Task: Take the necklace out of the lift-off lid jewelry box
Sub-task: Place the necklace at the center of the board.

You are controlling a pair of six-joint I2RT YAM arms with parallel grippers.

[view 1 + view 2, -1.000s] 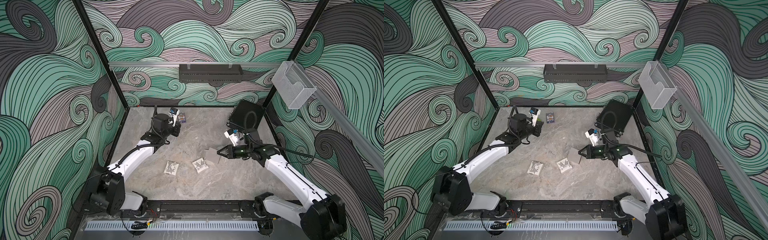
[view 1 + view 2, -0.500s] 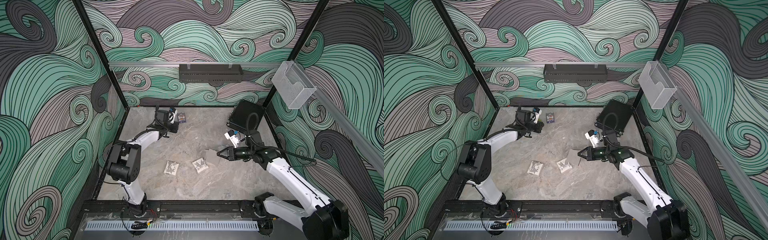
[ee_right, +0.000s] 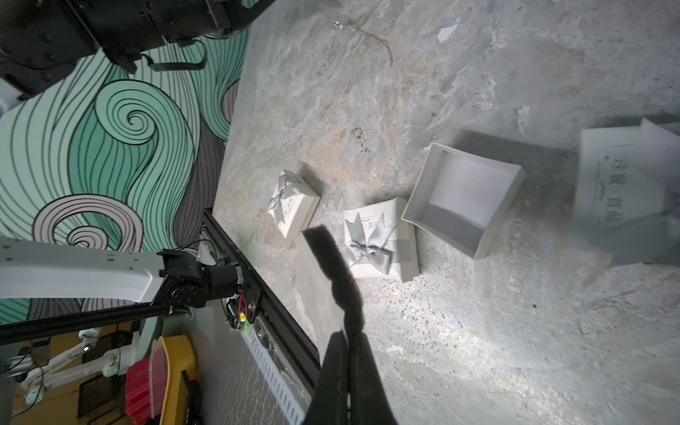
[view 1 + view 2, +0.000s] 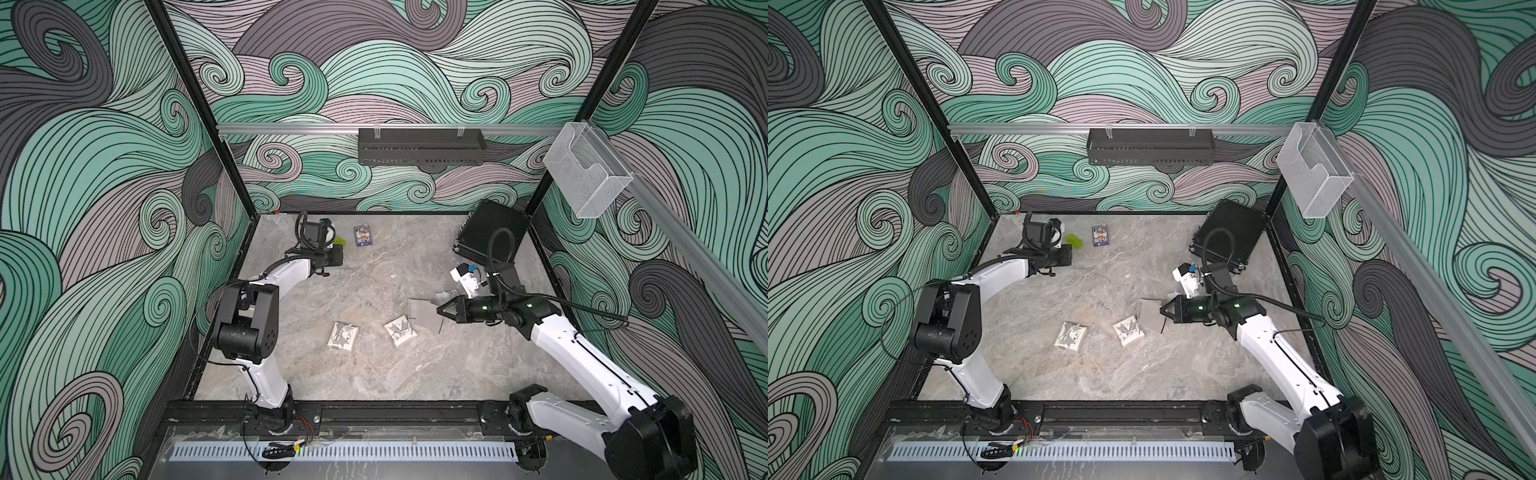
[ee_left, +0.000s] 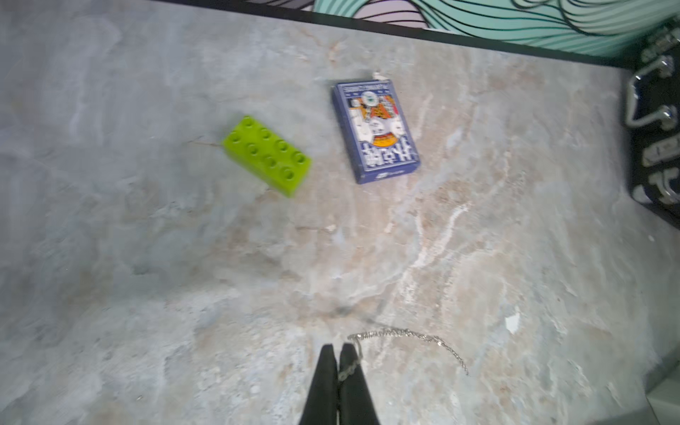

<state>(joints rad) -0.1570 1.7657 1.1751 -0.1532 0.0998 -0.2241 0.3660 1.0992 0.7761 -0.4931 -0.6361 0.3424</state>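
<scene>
My left gripper is drawing the necklace's trailing end [image 5: 445, 344], clear of the jewelry box base, and should go on until it lies along the open marble [image 5: 226, 318] before it releases.
The necklace [image 5: 408, 335] is a thin silver chain. One end is pinched in my shut left gripper [image 5: 335, 347] and the rest trails over the marble table. In both top views that gripper [image 4: 337, 257] sits at the back left. The jewelry box base [image 3: 463, 198] lies open and empty, seen in a top view as a grey square [image 4: 417, 309]. Touching it is a white piece with a grey bow [image 3: 379, 239]. My right gripper [image 3: 347, 335] is shut on a black foam strip [image 3: 333, 265] and hovers just right of the base [image 4: 440, 311].
A second white bowed box [image 4: 343, 336] lies left of the first. A green brick [image 5: 266, 158] and a blue card deck [image 5: 375, 130] lie near the back wall ahead of the left gripper. A printed paper [image 3: 625, 176] and a black case [image 4: 492, 232] are on the right.
The left arm's elbow has swung toward the back and right while its gripper moved lower and sideways, still at the back left holding the chain. The right gripper has hardly moved.
</scene>
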